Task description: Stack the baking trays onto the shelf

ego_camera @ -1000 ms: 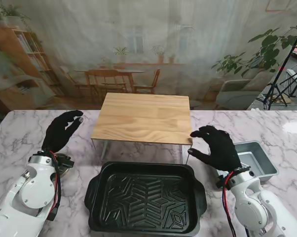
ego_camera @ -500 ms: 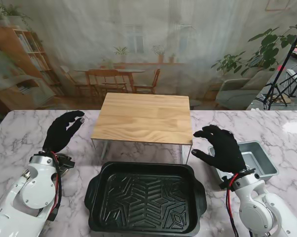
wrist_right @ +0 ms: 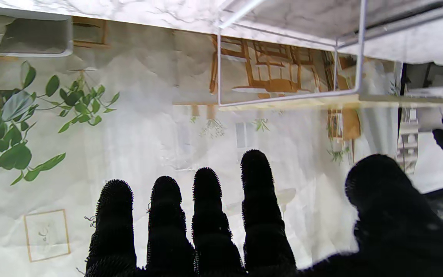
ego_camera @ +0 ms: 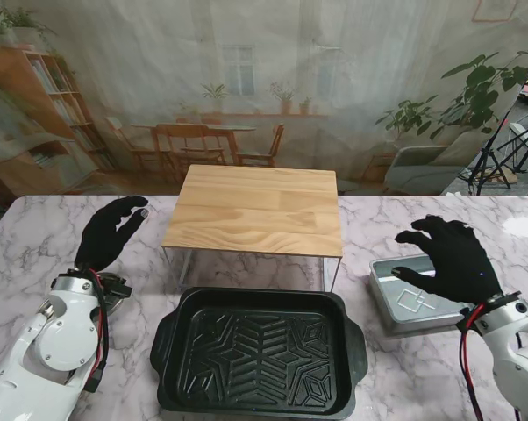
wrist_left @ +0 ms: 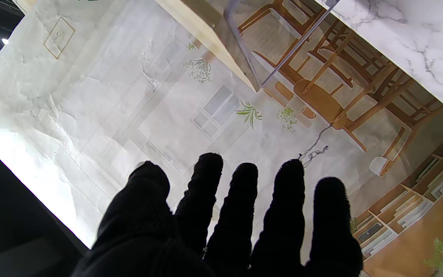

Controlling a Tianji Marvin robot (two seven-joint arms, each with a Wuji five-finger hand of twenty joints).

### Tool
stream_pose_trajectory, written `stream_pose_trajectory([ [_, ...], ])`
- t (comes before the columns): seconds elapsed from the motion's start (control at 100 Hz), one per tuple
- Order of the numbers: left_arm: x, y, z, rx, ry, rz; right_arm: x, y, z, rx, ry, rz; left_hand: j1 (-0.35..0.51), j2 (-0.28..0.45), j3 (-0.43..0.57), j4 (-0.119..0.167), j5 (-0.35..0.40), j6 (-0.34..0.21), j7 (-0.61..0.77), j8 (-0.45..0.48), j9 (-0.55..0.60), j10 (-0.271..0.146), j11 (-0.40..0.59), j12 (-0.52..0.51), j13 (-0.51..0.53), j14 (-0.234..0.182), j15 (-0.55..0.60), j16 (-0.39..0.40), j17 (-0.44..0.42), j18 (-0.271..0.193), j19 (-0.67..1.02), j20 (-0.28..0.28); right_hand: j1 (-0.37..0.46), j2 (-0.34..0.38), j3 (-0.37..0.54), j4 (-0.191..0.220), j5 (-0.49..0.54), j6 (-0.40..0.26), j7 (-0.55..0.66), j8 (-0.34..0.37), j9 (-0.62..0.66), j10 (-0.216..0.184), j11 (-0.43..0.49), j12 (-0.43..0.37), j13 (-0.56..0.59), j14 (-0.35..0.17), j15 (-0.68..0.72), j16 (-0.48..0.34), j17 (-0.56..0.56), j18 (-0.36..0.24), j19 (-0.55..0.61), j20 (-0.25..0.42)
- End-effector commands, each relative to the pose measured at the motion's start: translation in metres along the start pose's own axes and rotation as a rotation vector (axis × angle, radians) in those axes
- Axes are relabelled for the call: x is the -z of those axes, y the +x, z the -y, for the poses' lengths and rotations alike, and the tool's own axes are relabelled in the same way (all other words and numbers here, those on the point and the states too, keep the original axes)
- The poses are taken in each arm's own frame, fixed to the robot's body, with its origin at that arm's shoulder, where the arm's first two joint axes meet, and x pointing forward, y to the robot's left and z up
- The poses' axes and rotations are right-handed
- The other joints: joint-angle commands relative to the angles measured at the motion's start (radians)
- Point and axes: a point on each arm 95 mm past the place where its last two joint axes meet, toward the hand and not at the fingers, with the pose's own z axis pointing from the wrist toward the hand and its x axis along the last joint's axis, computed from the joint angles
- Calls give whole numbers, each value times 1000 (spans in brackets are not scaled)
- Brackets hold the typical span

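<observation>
The silver tray (ego_camera: 413, 301) should fit inside the black baking tray with room to spare when I lower it, because the black baking tray's patterned bottom (ego_camera: 260, 358) is wider.
A large black baking tray (ego_camera: 260, 351) with a patterned floor lies on the marble table, nearer to me than the wooden shelf (ego_camera: 257, 209) on thin metal legs. A smaller silver tray (ego_camera: 409, 303) sits at the right. My right hand (ego_camera: 453, 260) hovers over the silver tray's right half, fingers spread, holding nothing. My left hand (ego_camera: 106, 232) is raised left of the shelf, fingers apart and empty. The right wrist view shows my spread fingers (wrist_right: 206, 215), the shelf's wire legs (wrist_right: 283, 57) and the grey armchair printed on the backdrop (wrist_right: 33, 38).
The marble table (ego_camera: 36, 246) runs back to a printed café backdrop. A potted plant (ego_camera: 474, 96) and a tripod (ego_camera: 501, 140) stand beyond the table's right far corner.
My right hand has swung rightwards from beside the shelf's right leg to over the silver tray, uncovering the tray's left part. The left hand has stayed put.
</observation>
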Motion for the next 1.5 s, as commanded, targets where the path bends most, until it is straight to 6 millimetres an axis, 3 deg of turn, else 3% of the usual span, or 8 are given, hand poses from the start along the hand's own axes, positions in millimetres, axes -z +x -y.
stream_pose_trajectory([
  [0.0, 0, 0, -1, 1, -8, 0, 8, -9, 0, 34, 42, 0, 32, 6, -2, 1, 30, 4, 5, 6, 19, -6, 8, 7, 9, -1, 24, 7, -3, -23, 23, 18, -54, -44, 49, 15, -47, -31, 8, -9, -20, -17, -24, -5, 5, -23, -8, 10, 0, 3, -10, 7],
  [0.14, 0, -1, -1, 0, -7, -1, 19, -26, 2, 130, 112, -17, 32, 7, -2, 1, 30, 5, 5, 6, 19, -6, 8, 7, 8, 0, 24, 7, -4, -22, 22, 18, -71, -257, 236, 8, -88, -57, 13, -12, -79, -10, -24, -18, 7, -23, -13, 7, 17, 15, -16, 8],
  [0.24, 0, -1, -2, -1, -10, 0, 26, -37, 10, 197, 158, -34, 33, 6, -2, 2, 30, 5, 5, 6, 19, -6, 9, 7, 9, 0, 24, 8, -3, -22, 22, 18, 21, -375, 285, 9, -128, -77, 2, -22, -95, -8, -22, -24, 16, -20, -12, 5, 25, 18, -18, 7],
  [0.45, 0, -2, -3, -4, -16, 1, 34, -49, 32, 240, 251, -10, 32, 6, -2, 1, 30, 4, 5, 6, 19, -7, 9, 8, 9, -1, 24, 7, -3, -23, 22, 18, 88, -526, 498, 52, -143, -3, 50, -45, -121, 7, 67, 64, 113, -62, 81, 70, 91, -61, 40, -14],
  [0.63, -1, -3, -4, -8, -19, -1, 35, -51, 51, 264, 334, 17, 32, 5, -2, 1, 30, 4, 6, 6, 19, -7, 9, 7, 9, 0, 24, 7, -3, -23, 23, 18, 61, -536, 464, 30, -130, 1, 74, -15, -108, -2, 92, 108, 119, -73, 118, 97, 77, -35, 91, -39],
  [0.8, -1, -3, -4, -8, -16, -2, 36, -48, 68, 302, 411, 27, 32, 6, -2, 1, 30, 4, 5, 6, 19, -6, 9, 7, 8, 0, 23, 7, -4, -21, 23, 18, 41, -465, 238, 90, -153, -187, 64, 6, -72, -84, 29, 110, 120, -39, 79, 92, 64, 146, 70, -98],
  [0.96, -1, -3, -4, -8, -14, -3, 33, -45, 81, 295, 449, 30, 33, 6, -2, 1, 30, 4, 6, 6, 18, -7, 9, 7, 9, 0, 24, 7, -2, -25, 23, 18, 21, -486, 254, 131, -156, -279, 74, 15, -43, -123, 13, 107, 130, -40, 64, 90, 74, 156, 58, -106],
  [1.49, -2, -3, -4, -9, -15, -4, 28, -41, 109, 256, 521, 68, 33, 5, -2, 1, 30, 5, 6, 6, 18, -6, 9, 7, 9, 1, 24, 7, -1, -27, 24, 17, 66, -503, 269, 173, -147, -317, 100, 20, -31, -129, 19, 113, 161, -61, 109, 118, 149, 221, 155, -89],
])
